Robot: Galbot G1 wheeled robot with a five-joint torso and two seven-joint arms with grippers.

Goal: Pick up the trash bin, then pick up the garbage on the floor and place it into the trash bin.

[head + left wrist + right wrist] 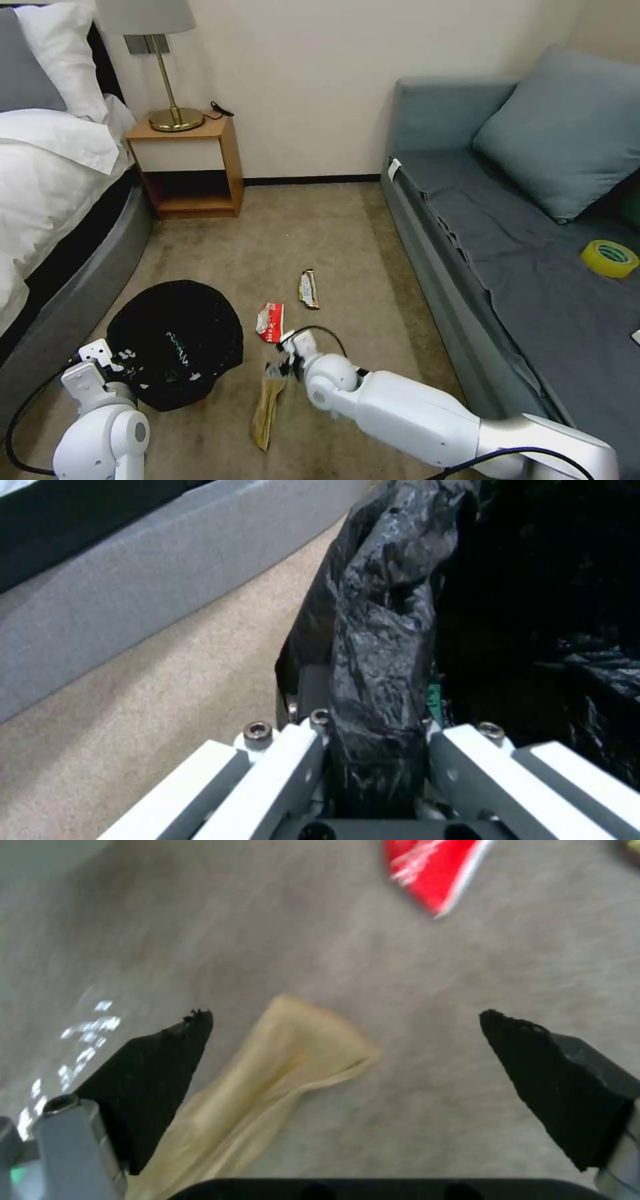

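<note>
My gripper will make the tan wrapper (pixel 267 409) buckle into a fold and keep that shape when it carries it, because long creases run down the thin paper.
The trash bin (pixel 175 343), lined with a crinkled black bag, sits low on the left with its mouth tipped toward me. My left gripper (pixel 112 363) is shut on its near rim, and the bag-covered rim (pixel 377 680) is pinched between the white fingers (pixel 293 765). Three pieces of garbage lie on the carpet: a tan paper wrapper (pixel 267 407), a red-and-white wrapper (pixel 270 322) and a dark-and-gold bar wrapper (pixel 309 289). My right gripper (pixel 280 368) hangs open just over the tan wrapper (pixel 287 1060), whose end lies between the black fingertips (pixel 180 1040). The red wrapper (pixel 433 870) is beyond them.
A grey sofa (pixel 467 220) runs along the right with a cushion and a yellow tape roll (pixel 609 258) on it. The bed base (pixel 80 273) curves along the left beside the bin. A wooden nightstand (pixel 190 163) with a lamp stands at the far wall.
</note>
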